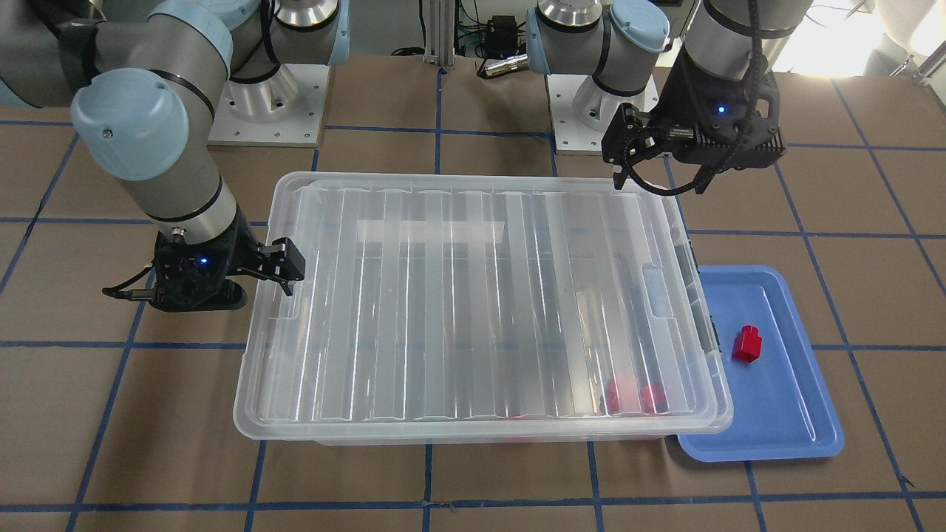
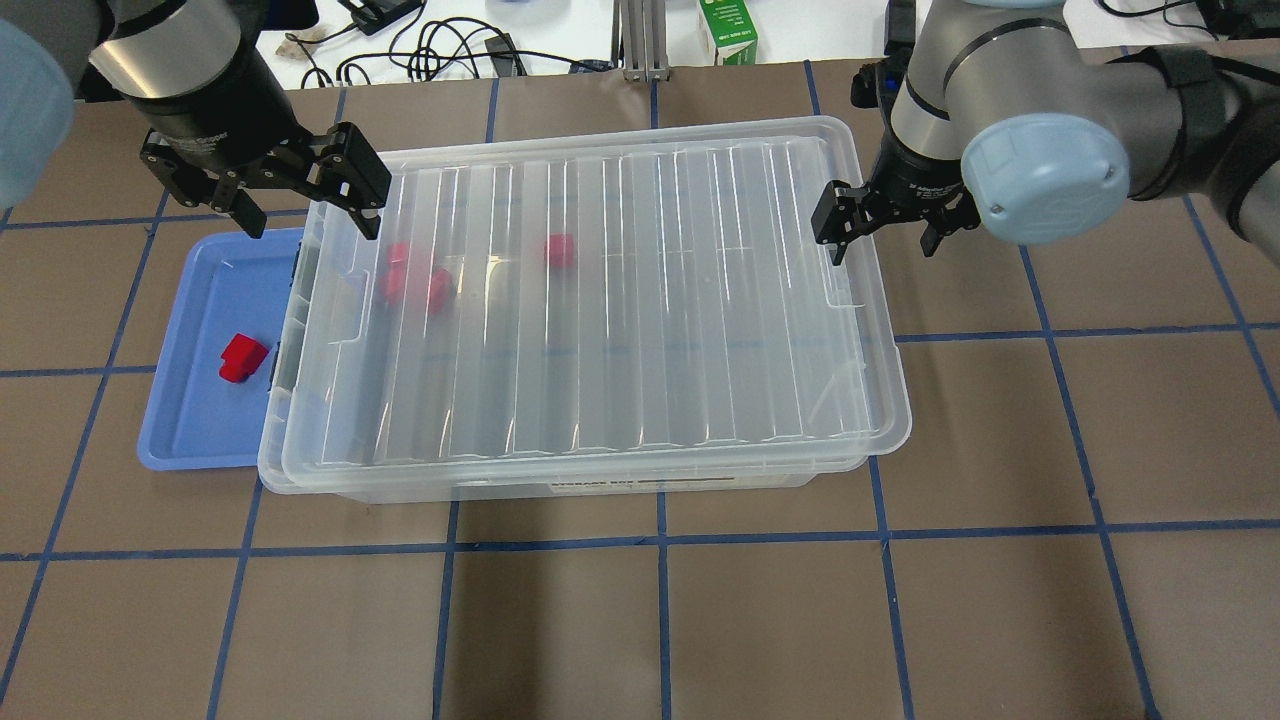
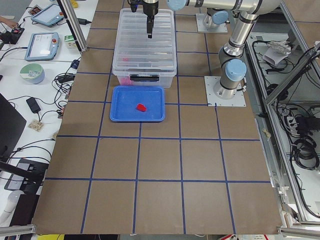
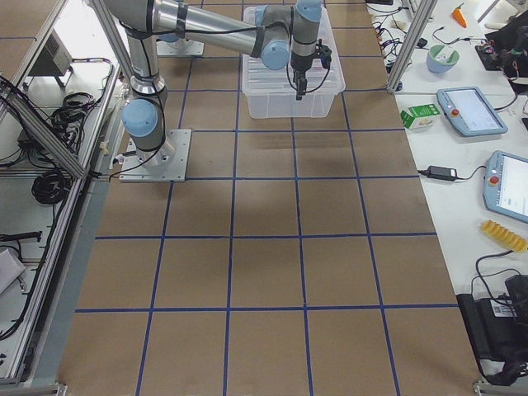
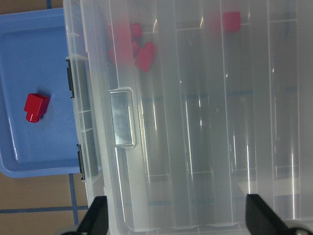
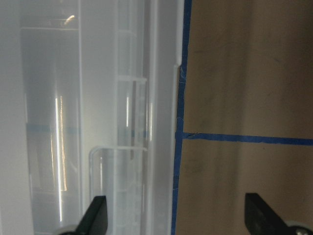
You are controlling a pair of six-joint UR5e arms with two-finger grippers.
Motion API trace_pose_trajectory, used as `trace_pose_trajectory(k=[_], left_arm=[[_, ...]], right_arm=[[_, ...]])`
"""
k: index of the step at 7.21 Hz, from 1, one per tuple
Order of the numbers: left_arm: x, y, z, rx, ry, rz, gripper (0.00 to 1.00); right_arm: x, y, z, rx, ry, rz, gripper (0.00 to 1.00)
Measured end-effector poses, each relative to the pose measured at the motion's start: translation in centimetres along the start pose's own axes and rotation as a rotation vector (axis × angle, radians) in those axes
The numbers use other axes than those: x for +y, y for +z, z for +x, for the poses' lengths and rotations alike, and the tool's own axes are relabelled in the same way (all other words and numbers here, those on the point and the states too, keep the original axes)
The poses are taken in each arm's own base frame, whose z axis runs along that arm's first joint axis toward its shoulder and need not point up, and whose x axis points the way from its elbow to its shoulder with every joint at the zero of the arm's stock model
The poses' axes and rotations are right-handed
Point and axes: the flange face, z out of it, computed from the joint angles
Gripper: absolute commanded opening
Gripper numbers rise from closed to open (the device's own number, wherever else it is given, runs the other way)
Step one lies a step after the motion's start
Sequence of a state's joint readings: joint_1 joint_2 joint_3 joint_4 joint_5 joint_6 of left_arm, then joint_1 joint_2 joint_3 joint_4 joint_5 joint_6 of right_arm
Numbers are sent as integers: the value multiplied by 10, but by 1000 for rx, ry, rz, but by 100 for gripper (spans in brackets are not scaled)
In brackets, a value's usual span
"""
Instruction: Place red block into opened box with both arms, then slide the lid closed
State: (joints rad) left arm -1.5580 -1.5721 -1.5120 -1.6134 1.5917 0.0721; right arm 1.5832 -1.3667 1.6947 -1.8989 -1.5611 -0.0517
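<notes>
The ribbed lid [image 1: 474, 306] is lying flat with its edge shifted back [image 5: 99, 122] from the box's clips. I expect the lid to stay level and hang over when I slide it open.
The red block [image 2: 243, 358] lies in the blue tray [image 2: 190, 420], also seen as the red block [image 1: 746, 343] and the red block [image 5: 35, 107]. The see-through box [image 2: 272, 440] stands beside the tray. The ribbed lid [image 2: 620, 300] covers almost all of it, shifted a little away from the tray. My left gripper [image 2: 305, 205] hangs open above the box's far corner at the tray end, with nothing between its fingers. My right gripper [image 2: 880, 235] stands open at the lid's opposite short edge, one finger over the lid and one outside it.
Several other red blocks [image 2: 415, 285] show blurred through the lid inside the box, near the tray end. The tray [image 1: 783, 414] touches the box's short side. Brown table [image 2: 700, 620] with blue tape lines surrounds them. Cables and a green carton [image 2: 728, 30] lie beyond the far edge.
</notes>
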Motion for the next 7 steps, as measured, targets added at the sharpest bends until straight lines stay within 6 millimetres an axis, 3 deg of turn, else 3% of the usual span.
trace_pose_trajectory(k=[2, 5, 7], left_arm=[[0, 0, 0, 0, 3, 0, 100], [0, -1, -1, 0, 6, 2, 100], [0, -2, -1, 0, 6, 3, 100]], right_arm=[[-2, 7, 18, 6, 12, 0, 100], [-8, 6, 84, 28, 26, -4, 100], [-10, 3, 118, 31, 31, -2, 100]])
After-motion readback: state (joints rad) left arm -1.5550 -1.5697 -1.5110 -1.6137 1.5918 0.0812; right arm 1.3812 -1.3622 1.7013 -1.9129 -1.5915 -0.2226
